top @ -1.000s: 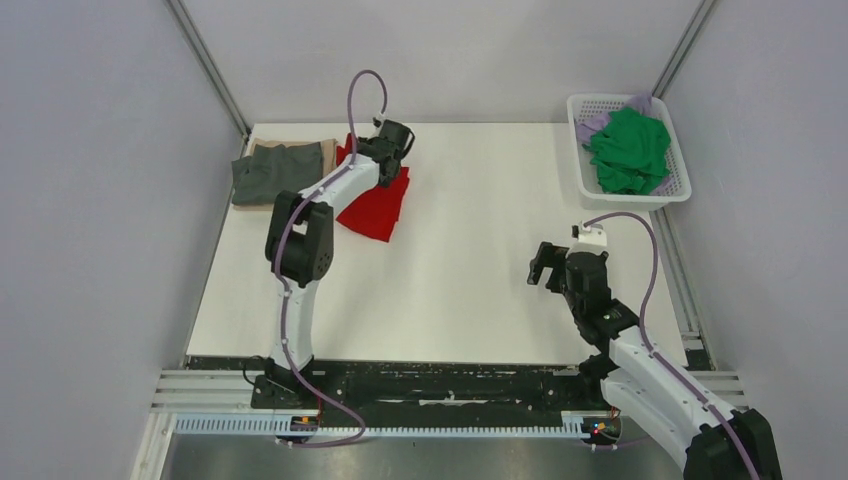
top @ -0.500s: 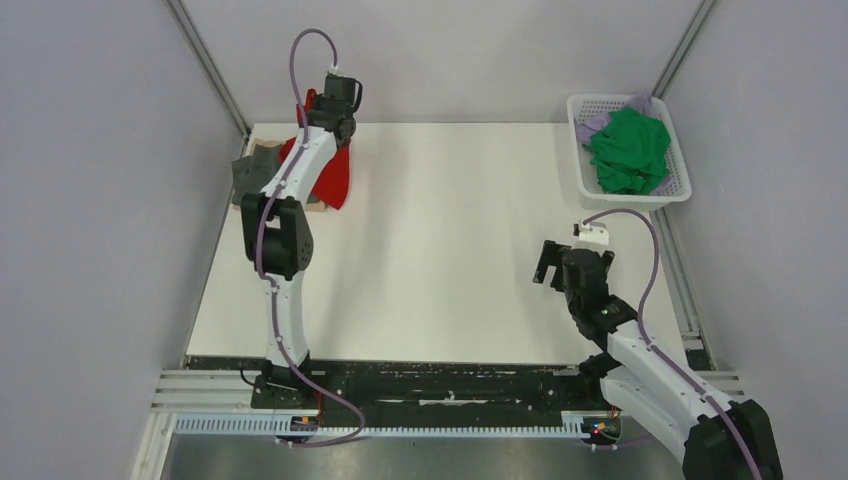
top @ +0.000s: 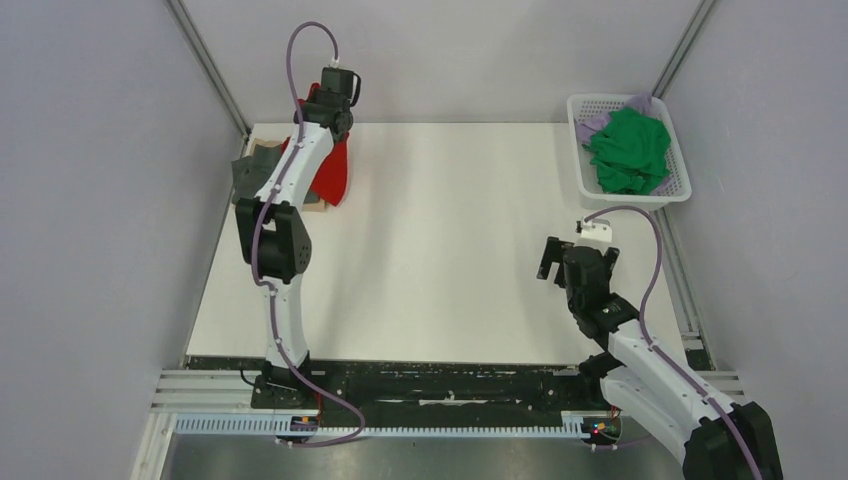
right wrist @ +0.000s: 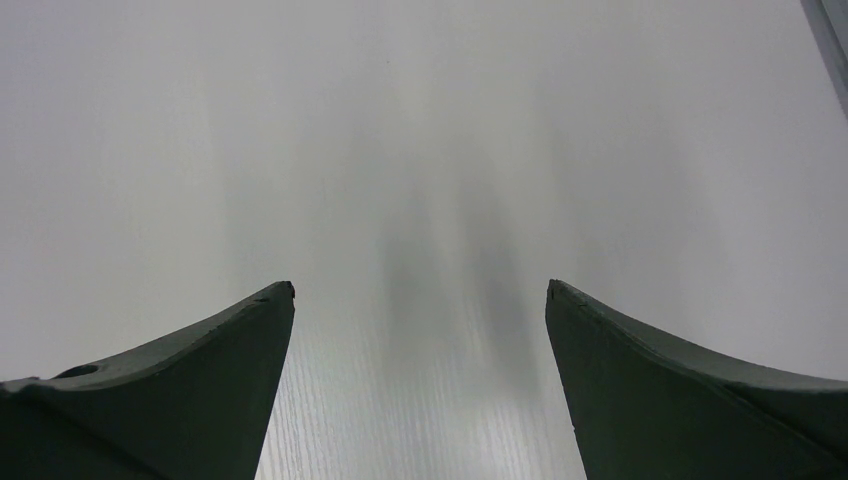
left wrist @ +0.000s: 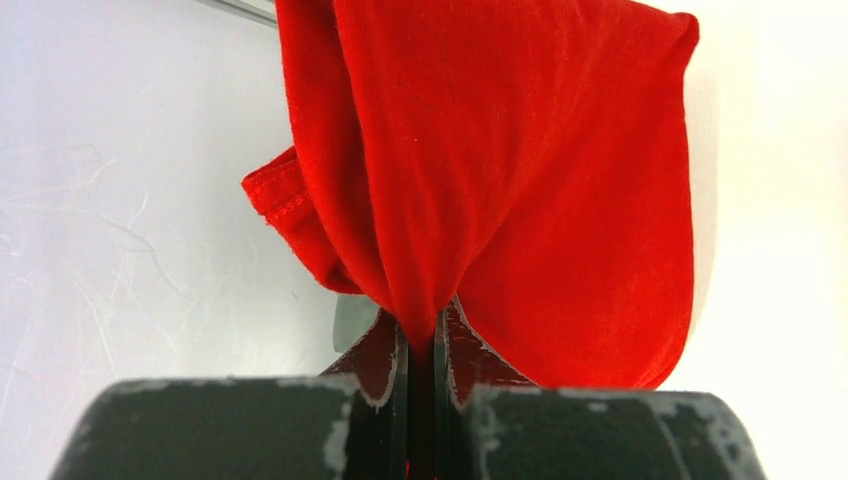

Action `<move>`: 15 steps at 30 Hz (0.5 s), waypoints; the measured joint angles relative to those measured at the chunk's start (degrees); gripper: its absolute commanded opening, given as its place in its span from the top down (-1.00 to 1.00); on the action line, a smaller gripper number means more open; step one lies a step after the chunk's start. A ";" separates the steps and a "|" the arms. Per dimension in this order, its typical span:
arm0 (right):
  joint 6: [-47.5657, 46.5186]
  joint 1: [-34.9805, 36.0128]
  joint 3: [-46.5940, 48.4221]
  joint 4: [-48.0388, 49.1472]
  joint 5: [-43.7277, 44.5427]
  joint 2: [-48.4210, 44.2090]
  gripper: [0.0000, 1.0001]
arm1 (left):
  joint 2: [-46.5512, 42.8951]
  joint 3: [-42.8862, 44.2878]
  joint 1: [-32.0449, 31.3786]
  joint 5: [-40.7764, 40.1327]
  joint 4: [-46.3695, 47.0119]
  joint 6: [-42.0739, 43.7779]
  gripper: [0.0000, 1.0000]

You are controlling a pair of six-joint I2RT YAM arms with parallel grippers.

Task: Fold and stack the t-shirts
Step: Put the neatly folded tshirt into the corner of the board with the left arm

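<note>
Next, my left gripper pulls the red t-shirt back toward the wall and lays it over the dark grey t-shirt [top: 254,172], because it hangs past the stack's inner edge [top: 332,186].
My left gripper [top: 322,103] is shut on a fold of the bright red t-shirt [top: 334,172] and holds it up at the table's far left corner. The shirt hangs down beside the arm. In the left wrist view the red cloth [left wrist: 520,180] bunches into the closed jaws of the left gripper [left wrist: 420,322]. A dark grey t-shirt [top: 244,178] lies under the arm at the far left, mostly hidden. My right gripper [top: 552,262] is open and empty over bare table at the right; the right wrist view shows it [right wrist: 420,290] with only tabletop between the fingers.
A white lattice basket [top: 682,190] stands at the far right corner. It holds a crumpled green t-shirt [top: 628,150] and a pale lilac one [top: 592,125]. Grey walls close in the table on the left, back and right.
My left gripper lifted the red t-shirt off the table and carried it left and back, over the dark grey shirt. The right arm only shifted slightly.
</note>
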 measured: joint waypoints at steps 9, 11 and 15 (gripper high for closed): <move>-0.48 0.00 -0.07 1.64 1.29 -1.73 -0.96 | -6.58 0.00 0.00 2.64 -2.71 0.00 0.96; -0.50 0.00 -0.13 1.92 1.51 -2.23 -0.96 | -7.80 -0.04 0.00 3.06 -2.64 0.00 0.96; -0.50 0.00 -0.15 2.38 1.79 -2.82 -0.96 | -8.59 -0.57 0.04 3.34 -2.60 0.00 0.96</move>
